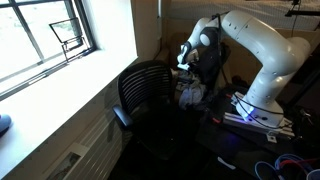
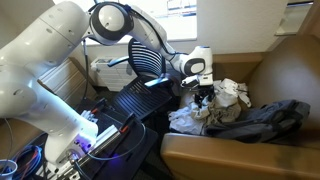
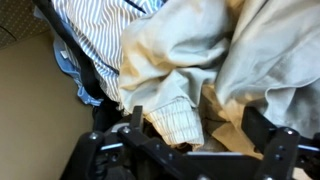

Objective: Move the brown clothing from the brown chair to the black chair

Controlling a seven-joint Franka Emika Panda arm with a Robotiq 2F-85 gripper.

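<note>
The brown clothing (image 3: 163,62) has its loose folds (image 3: 205,45) lying on top, so it should come away from the striped garment and hang long when the robot's gripper lifts the ribbed cuff.
The brown clothing (image 3: 190,45) is a tan, crumpled garment with a ribbed cuff, lying in a pile of clothes (image 2: 225,100) on the brown chair (image 2: 275,65). My gripper (image 3: 195,128) is open just above the pile (image 1: 190,85), with the ribbed cuff between its fingers. It also shows in both exterior views (image 2: 203,95). The black mesh chair (image 1: 148,88) stands beside the brown chair and also shows in an exterior view (image 2: 150,58).
A dark jacket (image 2: 262,118) lies on the brown chair's seat. A blue-and-white striped garment (image 3: 95,40) lies in the pile. The robot base with cables (image 2: 90,135) is nearby. A window and sill (image 1: 50,60) are behind the black chair.
</note>
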